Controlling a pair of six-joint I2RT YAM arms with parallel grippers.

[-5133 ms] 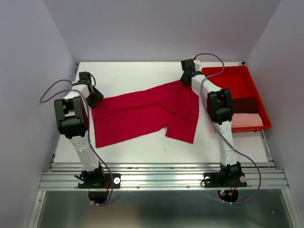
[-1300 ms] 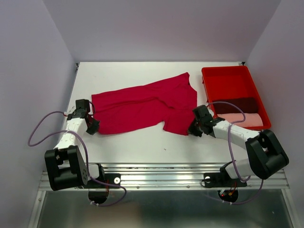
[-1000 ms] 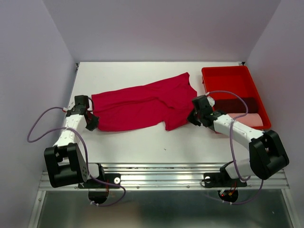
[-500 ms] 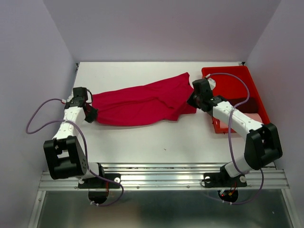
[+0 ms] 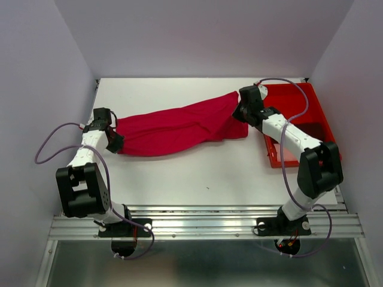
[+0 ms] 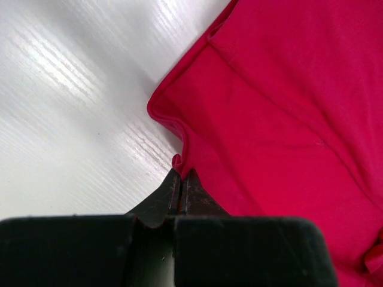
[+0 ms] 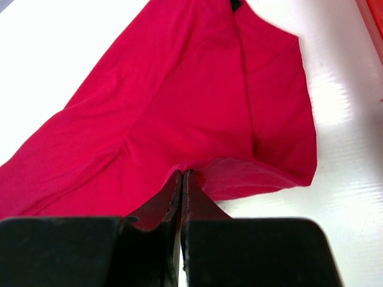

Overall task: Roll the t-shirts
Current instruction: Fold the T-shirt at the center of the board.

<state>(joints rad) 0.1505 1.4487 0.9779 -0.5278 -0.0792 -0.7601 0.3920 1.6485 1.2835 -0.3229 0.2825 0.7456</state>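
My right gripper should now lay the lifted fold over the band [image 5: 220,111] of cloth until the fold lies flat, and then let go, as my grippers are holding both ends of the crimson t-shirt's lifted fold [image 5: 225,133].
The crimson t-shirt [image 5: 173,128] lies as a long narrow band slanting across the white table, its near part doubled over. My left gripper [image 5: 115,143] is at the shirt's left end, shut on a pinch of its hem [image 6: 181,162]. My right gripper [image 5: 238,113] is at the right end beside the tray, shut on a fold of the same shirt [image 7: 179,101], whose lifted edge [image 7: 263,176] curls off the table. In the left wrist view the cloth [image 6: 281,107] fills the right side.
A glossy red tray [image 5: 299,98] stands at the right edge of the table; my right arm crosses it and hides most of what is inside. Bare white table [image 5: 197,173] runs along the near side. Purple walls close in left, right and behind.
Both grippers have moved from the near side towards the back of the table, carrying the shirt's near edge with them. The flat shirt is now doubled into a narrow band.
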